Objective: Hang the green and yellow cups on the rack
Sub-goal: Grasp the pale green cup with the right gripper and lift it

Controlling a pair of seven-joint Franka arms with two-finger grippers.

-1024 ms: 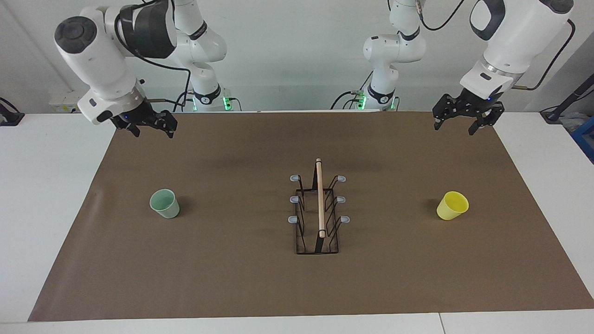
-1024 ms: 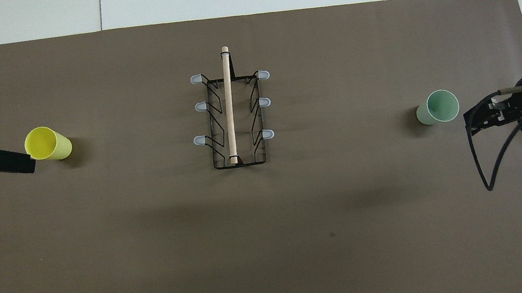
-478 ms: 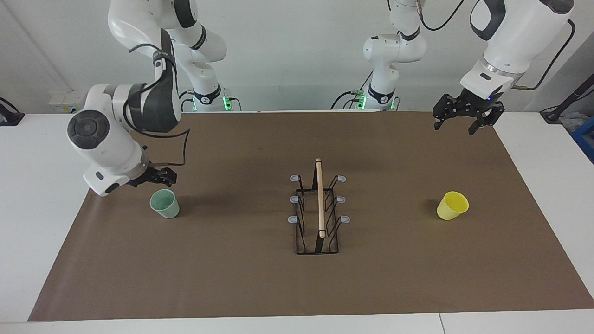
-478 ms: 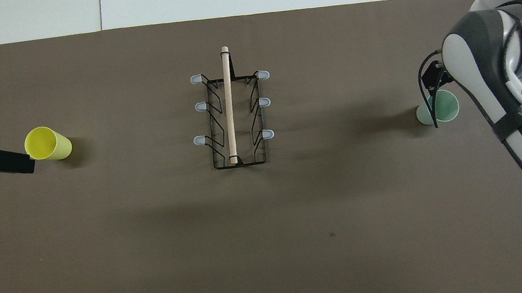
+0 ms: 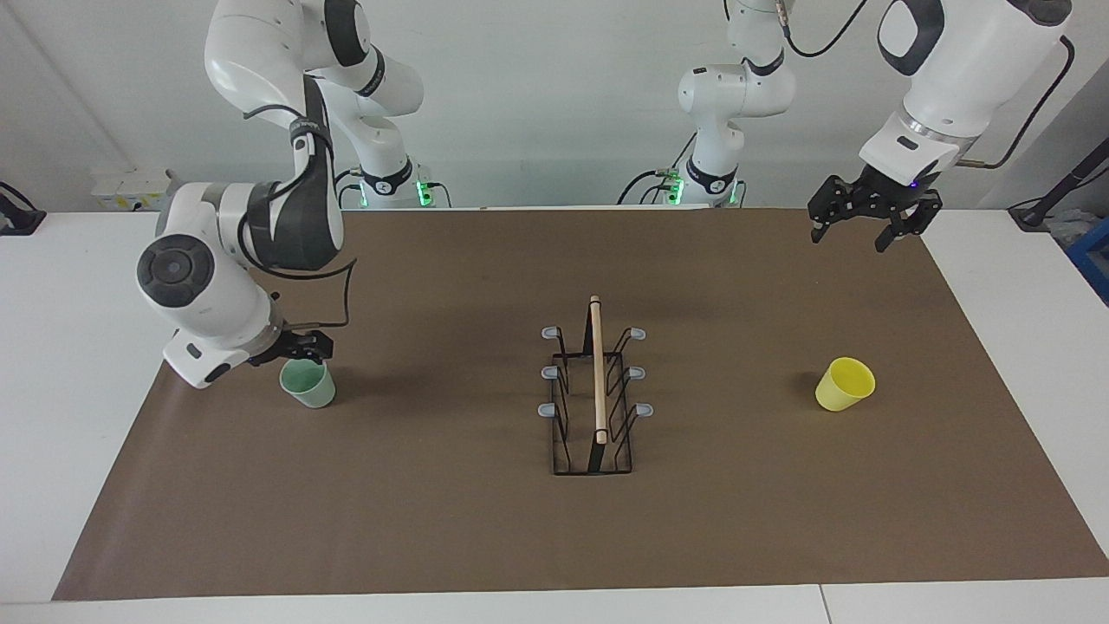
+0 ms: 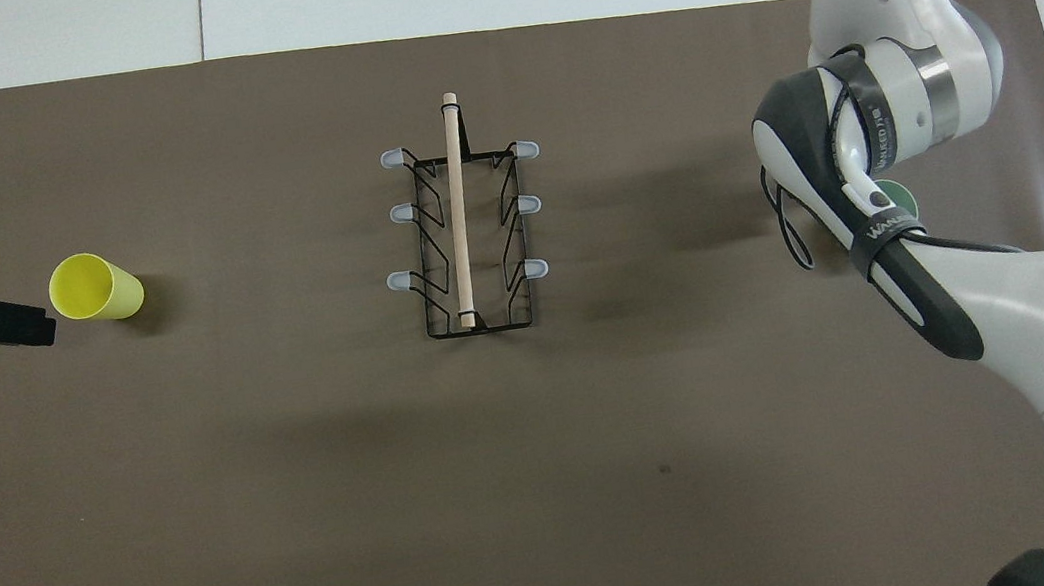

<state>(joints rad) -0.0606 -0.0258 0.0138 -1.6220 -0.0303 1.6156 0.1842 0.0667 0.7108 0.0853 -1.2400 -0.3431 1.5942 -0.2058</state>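
The green cup [image 6: 896,194] will hang over its wire with its opening down when I turn the cup over and lower it, because the rack's grey-tipped wires [image 6: 535,268] stick out.
The pale green cup [image 5: 312,390] stands mouth up on the brown mat toward the right arm's end. My right gripper [image 5: 296,353] is still above it, not yet down at its rim, and is open with the cup still on the mat. In the overhead view the right arm hides all but a sliver of the green cup [image 6: 903,200]. The yellow cup [image 5: 845,384] [image 6: 93,289] stands toward the left arm's end. My left gripper [image 5: 851,236] [image 6: 32,327] hangs open and empty above the mat beside it. The black wire rack [image 5: 598,373] [image 6: 459,210] stands mid-table with bare prongs.
A brown mat [image 5: 433,520] covers most of the white table [image 5: 78,390]. The rack's grey-tipped prongs [image 5: 548,372] stick out on both sides. Cables and arm bases stand along the table's robot end.
My right arm has swung out high above the mat toward the green cup. The left gripper has barely shifted. Neither cup has moved.
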